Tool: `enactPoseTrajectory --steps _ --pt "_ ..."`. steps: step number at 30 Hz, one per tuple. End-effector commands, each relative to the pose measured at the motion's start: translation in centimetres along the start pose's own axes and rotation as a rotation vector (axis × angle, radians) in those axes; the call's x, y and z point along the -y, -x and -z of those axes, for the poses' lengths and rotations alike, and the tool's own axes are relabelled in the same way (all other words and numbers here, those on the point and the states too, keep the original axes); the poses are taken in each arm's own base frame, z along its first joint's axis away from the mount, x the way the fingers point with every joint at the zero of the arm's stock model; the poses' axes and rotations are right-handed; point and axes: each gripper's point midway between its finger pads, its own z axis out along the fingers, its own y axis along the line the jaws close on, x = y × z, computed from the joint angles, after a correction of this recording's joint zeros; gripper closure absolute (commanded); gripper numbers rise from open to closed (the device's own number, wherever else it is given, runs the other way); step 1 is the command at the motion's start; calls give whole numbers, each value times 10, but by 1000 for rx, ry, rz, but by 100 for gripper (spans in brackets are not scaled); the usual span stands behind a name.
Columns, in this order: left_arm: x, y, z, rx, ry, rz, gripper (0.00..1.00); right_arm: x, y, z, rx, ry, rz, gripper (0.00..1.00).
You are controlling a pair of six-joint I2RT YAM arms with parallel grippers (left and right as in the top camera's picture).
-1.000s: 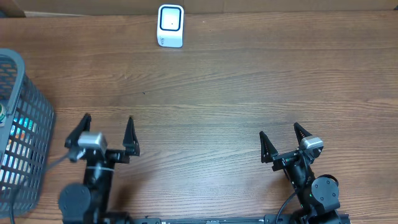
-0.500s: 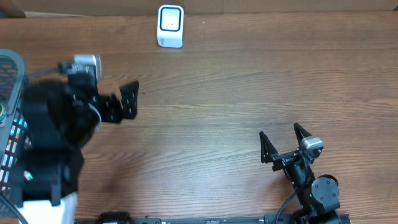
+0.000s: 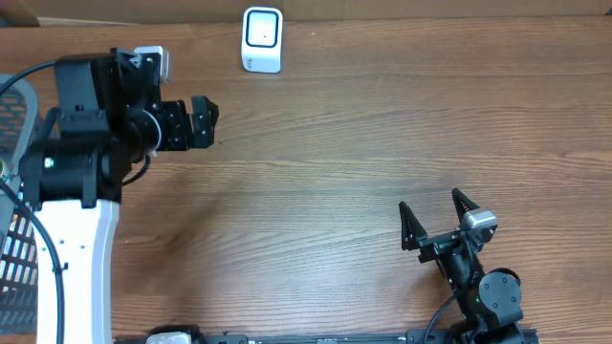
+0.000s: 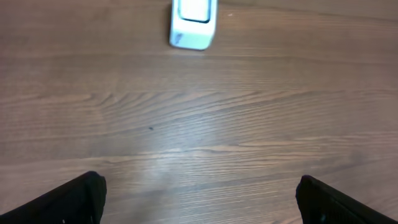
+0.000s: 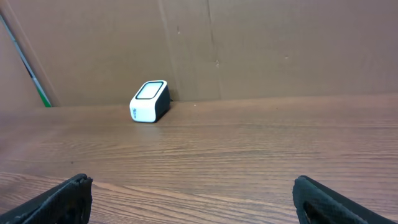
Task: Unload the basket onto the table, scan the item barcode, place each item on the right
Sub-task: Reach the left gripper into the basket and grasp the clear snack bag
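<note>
I should keep moving into the basket [image 3: 19,272] until my left gripper's fingers are on both sides of an item, because the fingers are open and empty and the grey mesh basket holds items [image 3: 6,172].
The white barcode scanner [image 3: 262,40] stands at the table's far edge, its pale, dark-rimmed window facing up; it also shows in the left wrist view [image 4: 194,25] and the right wrist view [image 5: 149,101]. My left gripper [image 3: 202,121] hangs raised over the table, left of the scanner and nearer than it, open [image 4: 199,202] with only bare wood between its fingers. Near the front edge my right gripper [image 3: 435,225] rests open [image 5: 193,199] and holds nothing. The scanner is clearly in view.
A grey mesh basket [image 3: 17,100] stands at the left edge, largely covered by my left arm; bits of colour show through its mesh. A brown cardboard wall [image 5: 280,43] backs the table, with a green rod [image 5: 25,62] leaning at its left.
My left arm has risen from the front edge and swung toward the far left, its gripper now pointing right toward the scanner. The right arm has not moved.
</note>
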Motion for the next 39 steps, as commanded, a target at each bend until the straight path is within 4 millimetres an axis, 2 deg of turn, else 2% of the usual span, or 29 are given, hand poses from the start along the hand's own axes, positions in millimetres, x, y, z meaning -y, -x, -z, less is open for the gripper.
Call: enactPoseTrajectory --steps 1,2,5,8,11,15,20,24,29,39 --pt "-28 24 23 76 58 147 0 1 -2 0 4 -5 8 0" --pt "-54 33 42 126 111 281 0 1 -2 0 4 -5 8 0" --pt "-96 40 81 208 205 460 2 1 -2 0 4 -5 8 0" --pt "-135 35 113 272 298 610 2 1 -2 0 4 -5 8 0" --pt "-175 17 135 304 406 754 2 1 -2 0 4 -5 7 0" --pt "-231 -31 156 256 645 984 1 1 -2 0 5 -5 8 0" --pt "-282 -73 160 150 804 1123 0 1 -2 0 4 -5 8 0" --pt "-312 -93 156 111 841 1215 0 1 -2 0 4 -5 7 0" --pt "-344 -112 147 52 895 1252 0 1 -2 0 4 -5 8 0" --pt "-398 -171 104 -241 1028 1251 0 1 -2 0 4 -5 8 0"
